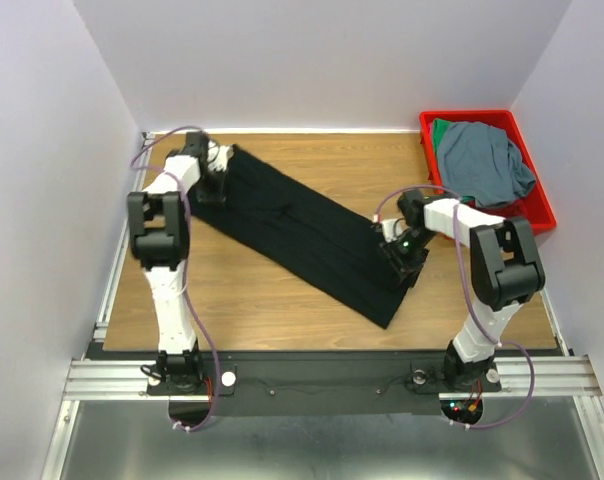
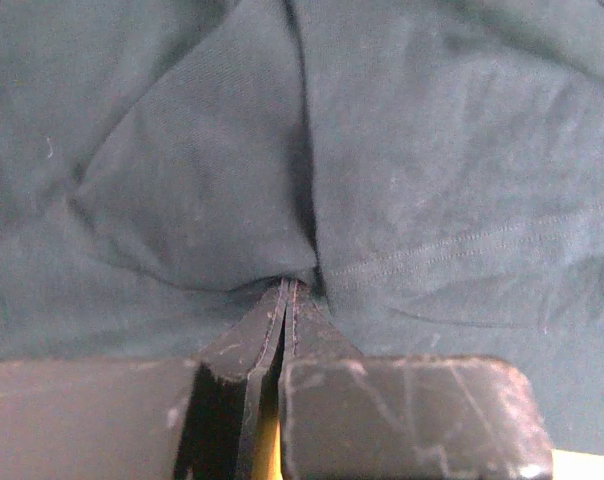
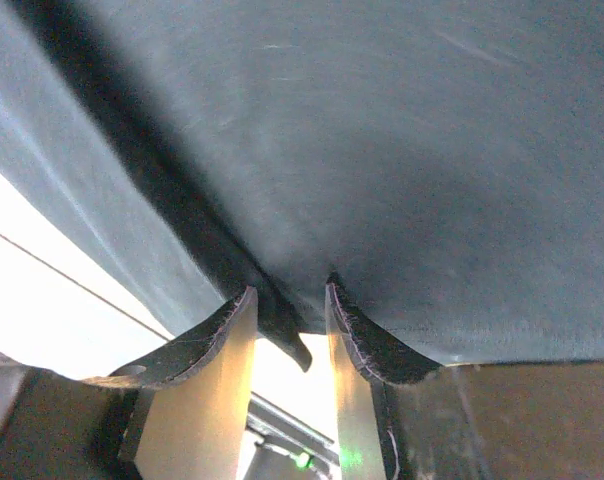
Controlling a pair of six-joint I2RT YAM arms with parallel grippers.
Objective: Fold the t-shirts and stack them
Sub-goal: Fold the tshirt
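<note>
I should use my right gripper to swing the near end of the black t-shirt (image 1: 307,225) to the middle of the table's near edge (image 1: 307,342) before I fold the t-shirt, because it lies at a slant across the table.
A large black t-shirt (image 1: 302,235) lies as a long strip stretched diagonally across the wooden table (image 1: 282,310). My left gripper (image 1: 214,180) is at its far left end. In the left wrist view it (image 2: 289,283) is shut, pinching a pucker of the shirt (image 2: 182,200). My right gripper (image 1: 404,258) is at the shirt's near right edge. In the right wrist view it (image 3: 287,292) has its jaws narrowly apart at the edge of the shirt (image 3: 402,150), with nothing gripped between them. A slate grey-blue t-shirt (image 1: 482,160) and a green one (image 1: 440,130) lie in the bin.
A red plastic bin (image 1: 472,115) stands at the far right corner of the table. White walls close in the left, back and right sides. The metal rail (image 1: 312,375) with the arm bases runs along the near edge.
</note>
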